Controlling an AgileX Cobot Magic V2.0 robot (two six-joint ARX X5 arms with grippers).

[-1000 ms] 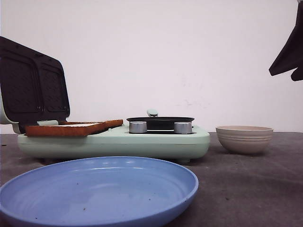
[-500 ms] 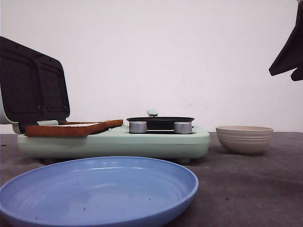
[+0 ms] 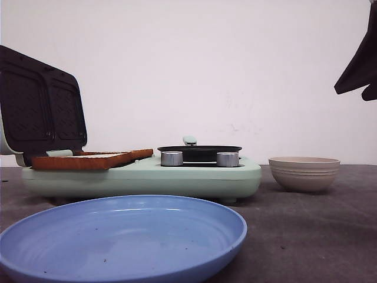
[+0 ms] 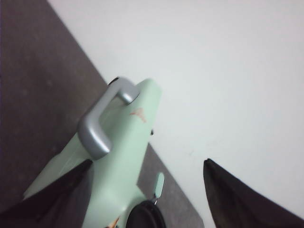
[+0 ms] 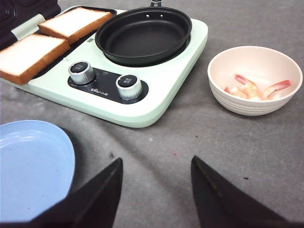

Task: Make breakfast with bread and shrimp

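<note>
Both bread slices are on the lower plate and the silver handle stands clear, so the robot's left gripper should move closer next until its fingers are on both sides of the bar.
Two slices of bread lie side by side on the lower plate of the open mint-green sandwich maker; in the front view they show edge-on as bread. Pale orange-pink shrimp lie in a beige bowl, which stands right of the appliance in the front view. My right gripper is open and empty, high above the table in front of the appliance; it shows at the front view's top right. My left gripper is open and empty, behind the raised lid's silver handle.
A black frying pan sits on the appliance's burner side, with two silver knobs in front. A blue plate lies nearest the camera on the grey table. The dark-lined lid stands open at the left. A white wall is behind.
</note>
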